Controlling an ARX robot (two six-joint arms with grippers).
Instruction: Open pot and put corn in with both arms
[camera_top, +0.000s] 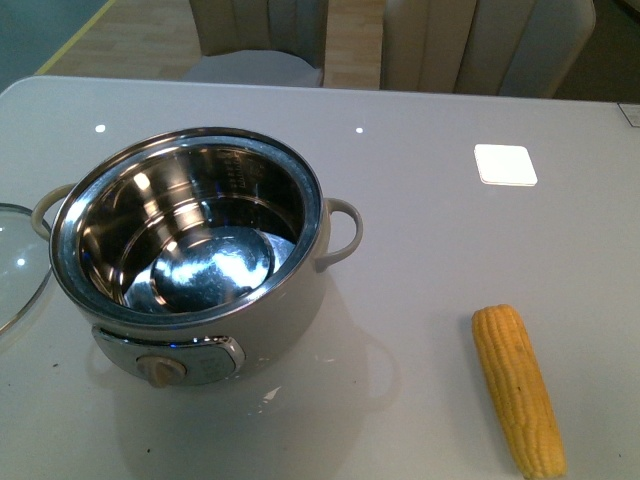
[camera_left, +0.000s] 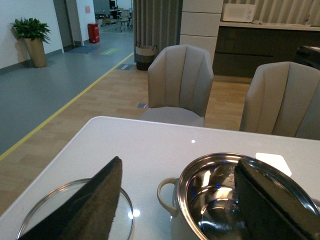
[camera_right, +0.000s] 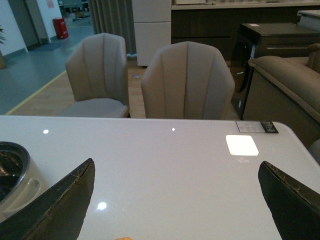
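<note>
The corn (camera_top: 518, 392) appears shorter than the pot's wide opening (camera_top: 190, 225), so the corn will go whole inside the pot's rim when the robot lowers it in.
The pot (camera_top: 296, 300) stands uncovered on the left part of the white table, its shiny steel bowl holding nothing and its control knob facing me. The corn (camera_top: 518, 388) lies lengthwise on the table at the front right, well apart from the pot. Neither arm shows in the front view. My left gripper (camera_left: 177, 161) is open, held back short of the pot and the glass lid (camera_left: 126, 210). My right gripper (camera_right: 176, 162) is open over bare table, the pot (camera_right: 20, 186) to one side and a sliver of corn (camera_right: 122, 238) at the picture's edge.
The glass lid (camera_top: 15, 265) lies flat at the table's left edge beside the pot. A bright white square patch (camera_top: 505, 164) marks the table at the back right. Two beige chairs (camera_top: 260, 40) stand behind the far edge of the table (camera_top: 430, 240).
</note>
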